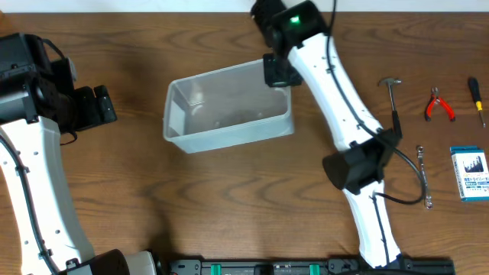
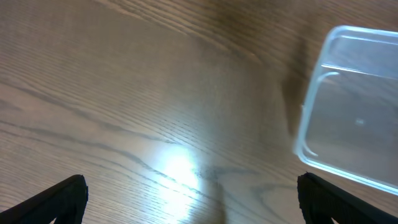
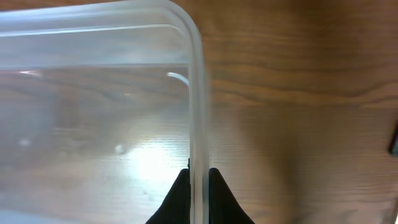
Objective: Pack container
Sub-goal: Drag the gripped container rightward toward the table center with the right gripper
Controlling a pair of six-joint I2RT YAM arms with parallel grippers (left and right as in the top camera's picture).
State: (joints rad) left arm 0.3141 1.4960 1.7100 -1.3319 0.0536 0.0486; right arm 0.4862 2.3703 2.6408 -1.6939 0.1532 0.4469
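The container (image 1: 225,111) is tilted in my right gripper and is far from the tools, so I should pull it back toward the hammer (image 1: 392,88) and put it down square.
The clear plastic container (image 1: 228,107) lies on the wooden table left of centre, and I see nothing inside it. My right gripper (image 1: 276,70) is at its far right corner, shut on the rim. In the right wrist view the two black fingers pinch the container's wall (image 3: 198,112) between them, right gripper (image 3: 199,180). My left gripper (image 1: 103,105) stands open over bare wood to the left of the container. Its fingertips (image 2: 65,196) sit far apart in the left wrist view, with the container (image 2: 354,106) at the right edge.
On the right of the table lie a small hammer (image 1: 392,95), red-handled pliers (image 1: 438,105), a screwdriver (image 1: 477,99), a metal wrench (image 1: 422,177) and a small blue-and-white box (image 1: 469,173). The right arm (image 1: 340,114) stretches diagonally across the table.
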